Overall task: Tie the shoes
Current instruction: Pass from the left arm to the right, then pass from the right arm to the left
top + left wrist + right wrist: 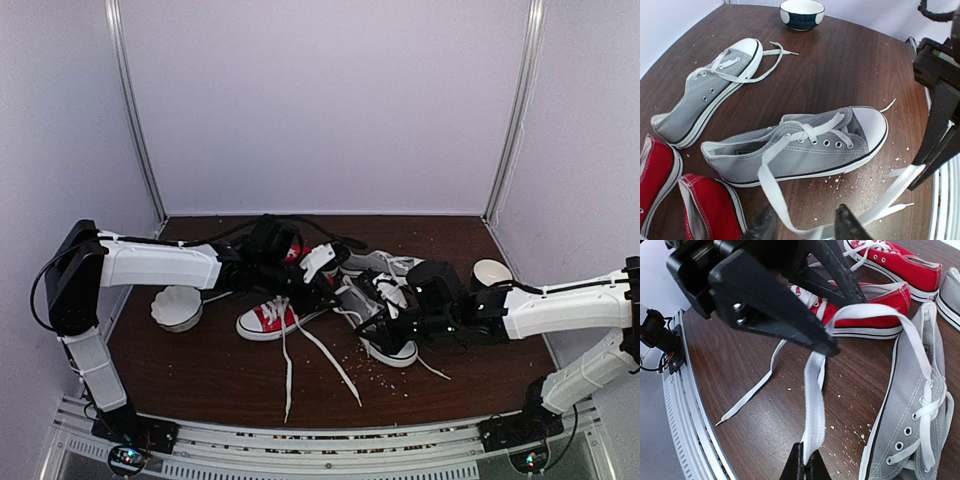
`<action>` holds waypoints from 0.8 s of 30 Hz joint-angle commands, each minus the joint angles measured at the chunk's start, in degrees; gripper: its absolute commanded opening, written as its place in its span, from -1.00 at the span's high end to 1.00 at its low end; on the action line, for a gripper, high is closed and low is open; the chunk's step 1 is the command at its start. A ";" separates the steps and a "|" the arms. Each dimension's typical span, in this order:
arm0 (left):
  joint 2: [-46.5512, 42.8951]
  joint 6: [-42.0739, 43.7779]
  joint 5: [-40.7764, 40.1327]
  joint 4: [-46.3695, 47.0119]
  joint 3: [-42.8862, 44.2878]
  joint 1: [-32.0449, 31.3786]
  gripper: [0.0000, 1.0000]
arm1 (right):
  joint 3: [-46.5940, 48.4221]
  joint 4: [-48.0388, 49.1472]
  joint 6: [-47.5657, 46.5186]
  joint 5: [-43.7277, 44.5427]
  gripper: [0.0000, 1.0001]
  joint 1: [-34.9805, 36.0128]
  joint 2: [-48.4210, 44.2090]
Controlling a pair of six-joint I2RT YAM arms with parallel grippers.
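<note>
The nearer grey shoe lies at an angle with its heel by the red shoe. My left gripper should pinch the lace first, and then my right gripper will straighten the grey shoe.
Two grey shoes lie on the brown table: one at the centre and one further back. A white lace loops off the nearer shoe. My left gripper is open, its two fingers apart with the lace running between them. From the right wrist, those black fingers spread in a V over the lace. My right gripper is shut on that lace, pinching a flat stretch well above the table, beside the grey shoe.
Two red sneakers lie next to the grey pair, their laces trailing toward the front edge. A white bowl stands at the left, another bowl at the right. Crumbs dot the table.
</note>
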 commanded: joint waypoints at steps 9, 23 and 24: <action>-11.24 15.61 1.58 6.81 -10.31 0.72 -0.23 | 7.81 -18.95 -0.05 -3.19 1.00 -5.53 -2.39; -1.90 14.48 -3.22 24.71 -7.68 -5.92 -0.21 | 13.51 -21.42 -0.83 -2.98 1.00 -7.84 -0.29; -0.98 14.22 -1.48 24.07 -6.71 -6.06 -0.21 | 13.62 -21.12 -0.71 -2.97 1.00 -7.85 -0.12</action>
